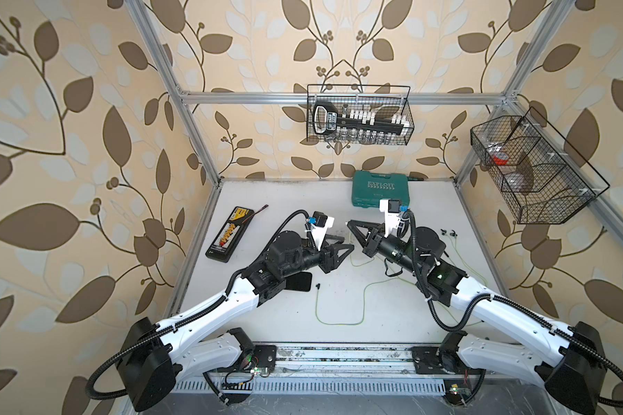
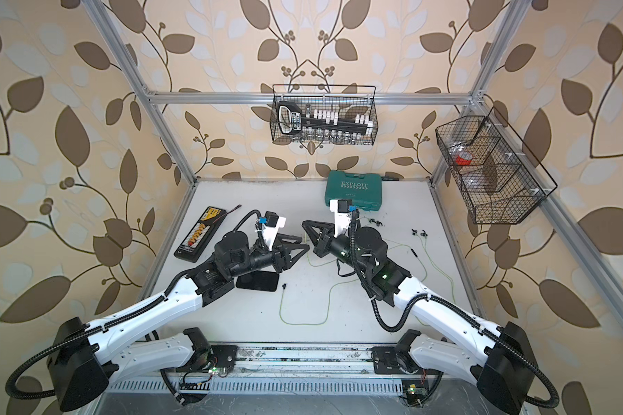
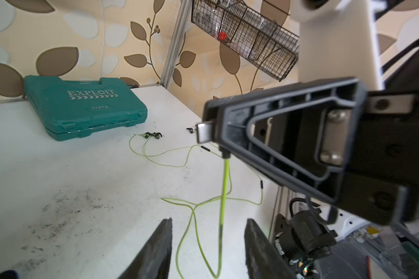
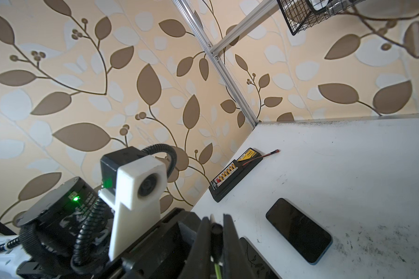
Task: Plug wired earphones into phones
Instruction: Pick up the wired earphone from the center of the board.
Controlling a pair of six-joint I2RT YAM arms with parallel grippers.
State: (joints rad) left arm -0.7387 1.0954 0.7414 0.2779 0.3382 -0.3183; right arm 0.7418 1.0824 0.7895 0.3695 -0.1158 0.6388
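My left gripper should hold the plug [image 3: 225, 153] while my right gripper regrips it further back, since the right gripper's fingers cover the plug almost to its metal tip [image 4: 212, 218].
My right gripper [image 1: 349, 223] [image 4: 215, 218] is shut on the black plug [image 4: 215, 232] of one set of wired earphones; the plug's metal tip [image 3: 203, 132] sticks out past the fingers. Its yellow-green cable [image 3: 225, 178] hangs down through the gap of my left gripper [image 3: 207, 223] [image 1: 349, 243], which is open and faces the right one, tips close together. A glossy phone [image 4: 298, 236] lies flat, and another glossy phone [image 4: 257, 261] is half hidden beside my right fingers. A black phone [image 1: 297, 282] [image 2: 258, 282] lies partly under my left wrist. The other set's plug [image 1: 317, 286] lies loose on the table.
A teal tool case [image 1: 380, 188] stands at the back of the table. A long black charging board [image 1: 227, 233] lies at the left edge. Earbuds [image 1: 558, 233] and loose cable [image 1: 339, 323] lie on the table. Wire baskets [image 1: 358, 115] [image 1: 533, 169] hang on the frame.
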